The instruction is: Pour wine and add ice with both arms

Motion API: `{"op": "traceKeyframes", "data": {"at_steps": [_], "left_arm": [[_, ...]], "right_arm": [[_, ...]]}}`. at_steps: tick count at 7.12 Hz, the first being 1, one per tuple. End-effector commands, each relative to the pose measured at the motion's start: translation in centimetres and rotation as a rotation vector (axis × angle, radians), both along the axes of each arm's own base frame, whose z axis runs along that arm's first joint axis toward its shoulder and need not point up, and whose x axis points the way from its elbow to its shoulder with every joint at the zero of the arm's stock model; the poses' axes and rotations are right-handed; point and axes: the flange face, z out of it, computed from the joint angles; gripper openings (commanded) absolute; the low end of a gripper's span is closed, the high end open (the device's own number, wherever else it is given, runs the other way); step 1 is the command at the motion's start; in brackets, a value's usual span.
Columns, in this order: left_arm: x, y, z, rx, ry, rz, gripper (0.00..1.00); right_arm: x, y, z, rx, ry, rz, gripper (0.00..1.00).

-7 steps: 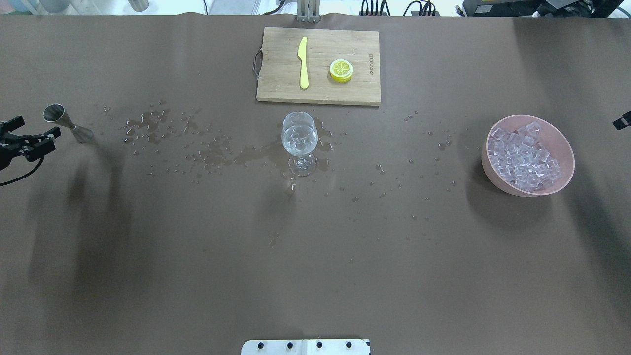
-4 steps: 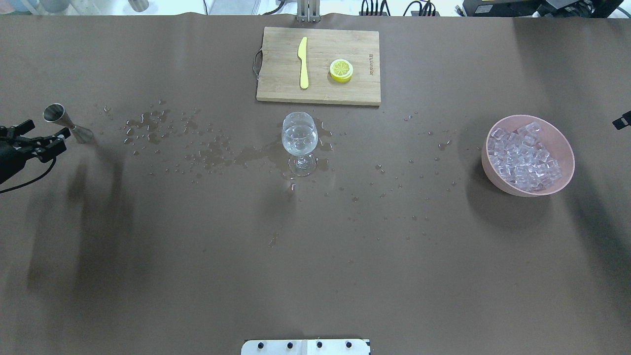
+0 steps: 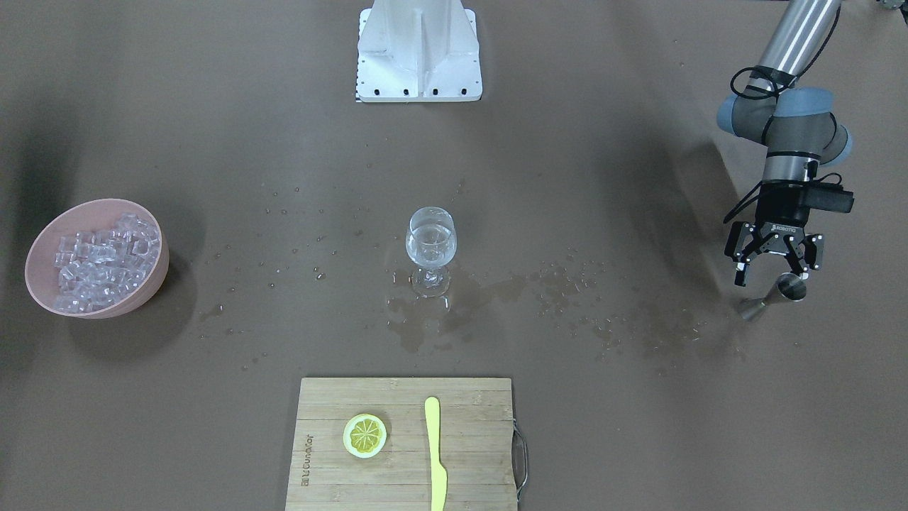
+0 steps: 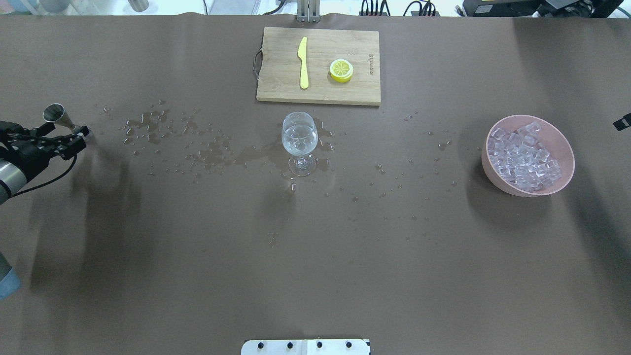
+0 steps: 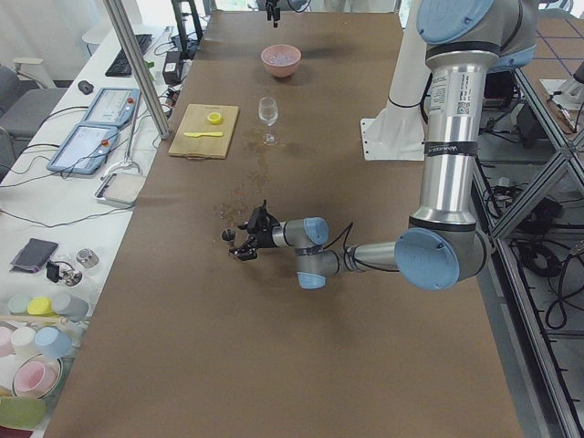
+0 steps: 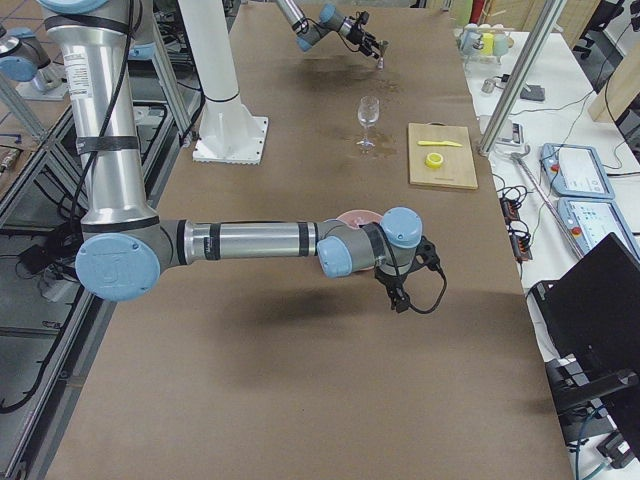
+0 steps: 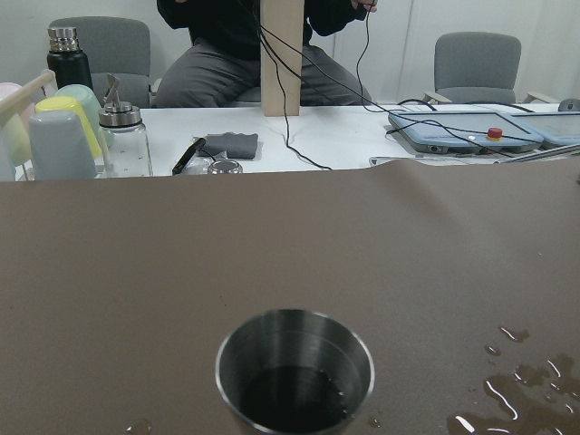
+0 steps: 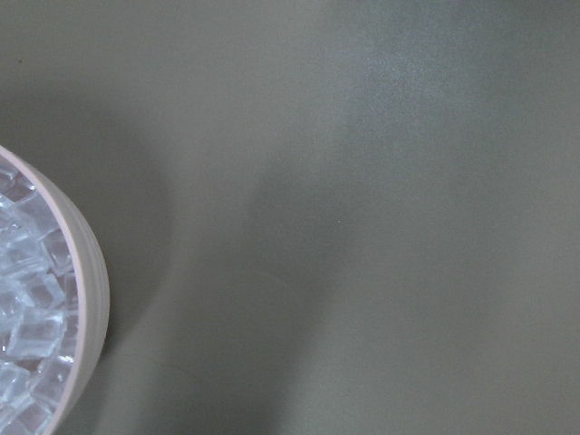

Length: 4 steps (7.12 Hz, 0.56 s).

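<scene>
The steel jigger (image 3: 774, 295) will begin to pour only when I tilt it almost onto its side, because the liquid (image 7: 294, 399) is far below the jigger's rim.
A wine glass (image 4: 298, 137) with a little clear wine stands mid-table; it also shows in the front view (image 3: 430, 245). A steel jigger (image 4: 55, 113) stands at the far left, but at the right in the front view (image 3: 789, 287). A little liquid shows in its cup in the left wrist view (image 7: 294, 372). My left gripper (image 4: 65, 136) is open and empty, close beside the jigger (image 3: 773, 273). A pink bowl (image 4: 562, 140) holds piled ice cubes (image 4: 523, 155) at the right. Only a sliver of my right gripper (image 4: 622, 121) shows beyond the bowl in the overhead view; it is open and empty.
A wooden cutting board (image 4: 276, 64) at the back holds a yellow knife (image 4: 303, 61) and a lemon slice (image 4: 341, 70). Spilled drops (image 4: 157, 123) lie between the jigger and the glass. The white pedestal (image 3: 418, 50) stands at the robot's side.
My left gripper has moved right, up to the jigger, staying open. Its fingers now overlap the jigger's base in the overhead view. Nothing else has moved.
</scene>
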Motion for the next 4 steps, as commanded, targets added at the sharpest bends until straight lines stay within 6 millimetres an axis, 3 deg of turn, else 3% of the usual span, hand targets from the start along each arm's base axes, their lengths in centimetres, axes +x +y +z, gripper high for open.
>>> {"op": "traceKeyframes", "data": {"at_steps": [1,4], "left_arm": [[0.5,-0.3,1.0,-0.012,-0.02,-0.003,0.97],[1.5,-1.4,0.1,0.0,-0.013,-0.013,0.94]], "right_arm": [[0.0,0.1,0.1,0.007,-0.001,0.0,1.0],[0.0,0.1,0.0,0.009,-0.001,0.0,1.0]]}}
